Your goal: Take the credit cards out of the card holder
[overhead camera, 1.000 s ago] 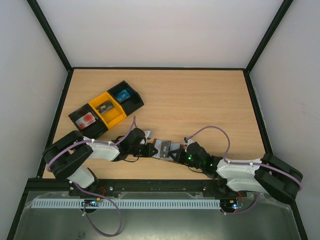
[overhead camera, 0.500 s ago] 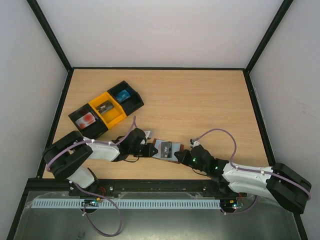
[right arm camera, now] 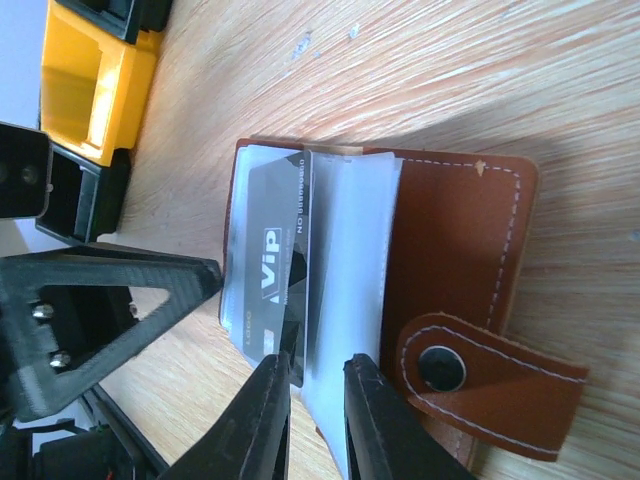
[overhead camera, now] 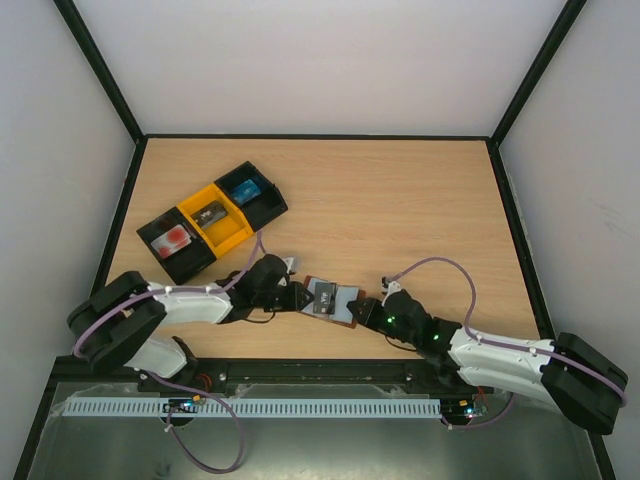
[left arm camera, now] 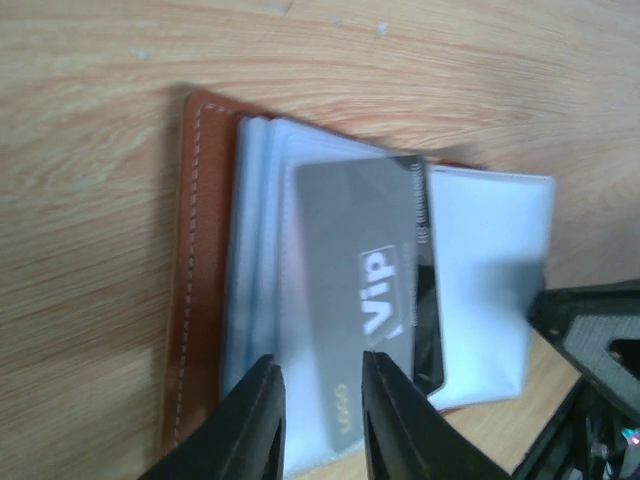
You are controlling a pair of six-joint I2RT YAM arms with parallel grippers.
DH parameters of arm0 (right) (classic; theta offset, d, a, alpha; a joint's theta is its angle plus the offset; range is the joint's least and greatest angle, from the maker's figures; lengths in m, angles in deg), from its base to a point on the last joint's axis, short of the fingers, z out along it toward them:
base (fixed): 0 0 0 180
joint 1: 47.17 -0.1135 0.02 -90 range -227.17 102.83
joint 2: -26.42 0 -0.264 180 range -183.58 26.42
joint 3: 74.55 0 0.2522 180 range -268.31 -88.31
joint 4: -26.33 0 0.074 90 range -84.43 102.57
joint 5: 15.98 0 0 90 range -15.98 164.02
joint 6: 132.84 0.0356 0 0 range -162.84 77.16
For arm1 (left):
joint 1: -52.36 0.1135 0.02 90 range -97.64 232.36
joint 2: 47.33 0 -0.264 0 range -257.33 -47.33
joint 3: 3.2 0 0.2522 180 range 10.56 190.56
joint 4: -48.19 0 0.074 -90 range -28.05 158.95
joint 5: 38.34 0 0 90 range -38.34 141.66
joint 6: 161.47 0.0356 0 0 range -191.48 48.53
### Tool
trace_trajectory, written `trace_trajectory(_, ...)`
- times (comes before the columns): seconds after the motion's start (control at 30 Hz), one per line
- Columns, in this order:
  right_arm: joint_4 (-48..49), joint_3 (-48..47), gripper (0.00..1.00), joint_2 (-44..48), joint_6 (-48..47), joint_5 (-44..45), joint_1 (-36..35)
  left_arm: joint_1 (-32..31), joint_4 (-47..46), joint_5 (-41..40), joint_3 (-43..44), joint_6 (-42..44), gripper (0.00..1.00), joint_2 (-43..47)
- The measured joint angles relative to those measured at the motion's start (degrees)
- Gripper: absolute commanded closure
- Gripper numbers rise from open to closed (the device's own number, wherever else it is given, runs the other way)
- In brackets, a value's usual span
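Note:
The VIP card's free edge (left arm camera: pixel 429 315) sticks out of its sleeve toward my right gripper, so next my right gripper pulls the card (right arm camera: pixel 271 255) out and passes it to my left gripper.
The brown card holder (overhead camera: pixel 333 300) lies open on the table between my two grippers. Its pale clear sleeves (left arm camera: pixel 480 270) are fanned out. A dark credit card (left arm camera: pixel 360 280) marked VIP sits in one sleeve, also seen as the dark card (right arm camera: pixel 265 250) in the right wrist view. My left gripper (left arm camera: pixel 320 365) hovers at the holder's left edge, jaws a narrow gap apart over the sleeve. My right gripper (right arm camera: pixel 315 362) stands at the opposite edge, slightly open with a pale sleeve lying across the gap. The holder's snap tab (right arm camera: pixel 480 375) points toward it.
A row of black and yellow trays (overhead camera: pixel 232 232) stands at the back left. It holds a blue card (overhead camera: pixel 243 187), a dark card (overhead camera: pixel 211 212) and a pale card with a red patch (overhead camera: pixel 175 238). Black frame rails border the table.
Both grippers were shut on the holder's edges and have now parted a little. The right arm has moved slightly to the right. The holder has shifted slightly left, showing more pale sleeve.

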Motion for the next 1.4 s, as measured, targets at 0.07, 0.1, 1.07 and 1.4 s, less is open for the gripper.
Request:
trace_trajectory(0.07, 0.2, -0.3, 0.83, -0.3, -0.1, 0.0, 0.2, 0.0, 0.8, -0.3, 0.0, -0.6, 0.66, 2.2)
trace_trajectory(0.1, 0.2, -0.6, 0.83, -0.7, -0.1, -0.1, 0.2, 0.0, 1.2, -0.4, -0.1, -1.0, 0.65, 3.8)
trace_trajectory(1.07, 11.2, -8.6, 0.81, -25.7, -1.7, -5.6, 0.5, 1.8, -9.3, 9.8, -2.5, 0.2, 0.88, -4.4)
trace_trajectory(1.4, 18.4, -7.1, 0.98, -28.9, -1.1, -7.0, 0.5, 1.8, -10.1, 8.6, -3.0, 0.8, 0.87, -4.4)
